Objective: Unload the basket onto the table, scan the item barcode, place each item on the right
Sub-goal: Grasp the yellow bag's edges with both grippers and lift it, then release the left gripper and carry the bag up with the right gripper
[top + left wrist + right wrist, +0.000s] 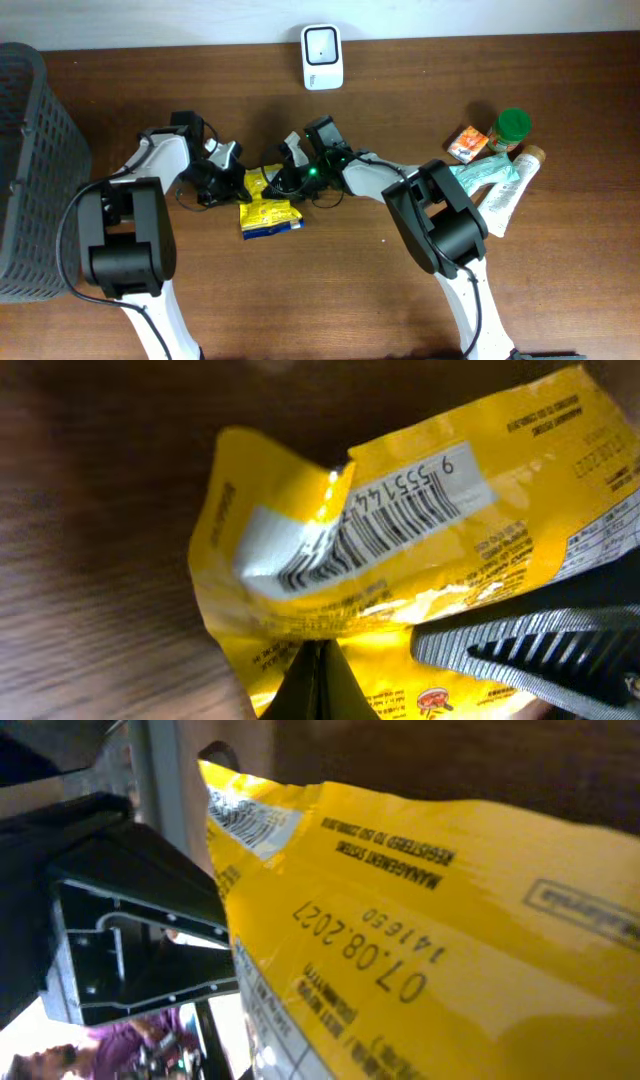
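The packet (318,626) is clamped in my left gripper below the barcode. Next, my left gripper opens and moves back before my right gripper takes the packet to the scanner (322,72).
A yellow packet (270,213) lies between my two grippers at the middle of the table. In the left wrist view its white barcode label (370,525) faces the camera, creased. My left gripper (320,685) is shut on the packet's (480,480) left edge. A ridged finger of the right gripper (540,645) lies against the packet's right side. The packet (430,940) fills the right wrist view and hides my right fingers. From overhead, the left gripper (232,183) and right gripper (287,178) both meet the packet. The white scanner (322,56) stands at the table's far edge.
A dark grey basket (30,170) stands at the left edge. At the right lie an orange box (467,143), a green-lidded jar (511,130), a teal pack (485,175) and a white tube (510,198). The left gripper's black body (130,920) is close to the right wrist camera.
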Robot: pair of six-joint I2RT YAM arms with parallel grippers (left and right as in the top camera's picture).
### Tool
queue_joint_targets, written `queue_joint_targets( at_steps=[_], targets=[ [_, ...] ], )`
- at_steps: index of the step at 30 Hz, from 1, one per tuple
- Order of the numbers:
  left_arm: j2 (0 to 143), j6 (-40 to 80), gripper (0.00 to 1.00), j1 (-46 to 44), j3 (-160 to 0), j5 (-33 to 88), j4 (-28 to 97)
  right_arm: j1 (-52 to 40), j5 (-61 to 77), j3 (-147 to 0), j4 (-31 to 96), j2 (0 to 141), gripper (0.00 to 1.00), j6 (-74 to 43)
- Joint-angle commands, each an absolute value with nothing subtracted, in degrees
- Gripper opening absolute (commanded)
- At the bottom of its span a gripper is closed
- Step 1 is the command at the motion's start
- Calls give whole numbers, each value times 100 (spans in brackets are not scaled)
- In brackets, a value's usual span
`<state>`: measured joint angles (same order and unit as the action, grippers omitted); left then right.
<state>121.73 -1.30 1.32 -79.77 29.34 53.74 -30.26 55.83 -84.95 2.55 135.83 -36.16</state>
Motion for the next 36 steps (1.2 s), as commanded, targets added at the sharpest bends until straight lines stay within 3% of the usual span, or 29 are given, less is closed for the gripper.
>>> queue_joint_targets(
  at_steps=[1, 10, 15, 18, 20, 22, 23, 36],
  targets=[
    [12228, -554, 0, 193, -8204, 2268, 5804, -2694, 6156, -8453, 342, 13214, 4, -2696],
    [10326, -631, 1, 746, -8888, 2265, 6239, -2171, 6145, -8453, 2700, 10892, 4, 668],
    [10167, -631, 11, 773, -8886, 2263, 6106, -1887, 6049, -8453, 3454, 9520, 4, 1522],
    [10169, -631, 41, 773, -8886, 2265, 6010, -1885, 5647, -8453, 3605, 8855, 4, 1662],
    [10169, -631, 51, 768, -8886, 2265, 6005, -1911, 5356, -8453, 3800, 8488, 4, 1929],
    [10169, -631, 86, 768, -8886, 2263, 6007, -1911, 5083, -8453, 4047, 8084, 4, 2150],
    [10169, -633, 99, 768, -8886, 2263, 6005, -1911, 5019, -8453, 4145, 7913, 4, 2226],
    [10167, -631, 99, 768, -8886, 2263, 5887, -1911, 4947, -8453, 4263, 7336, 4, 2213]
  ],
)
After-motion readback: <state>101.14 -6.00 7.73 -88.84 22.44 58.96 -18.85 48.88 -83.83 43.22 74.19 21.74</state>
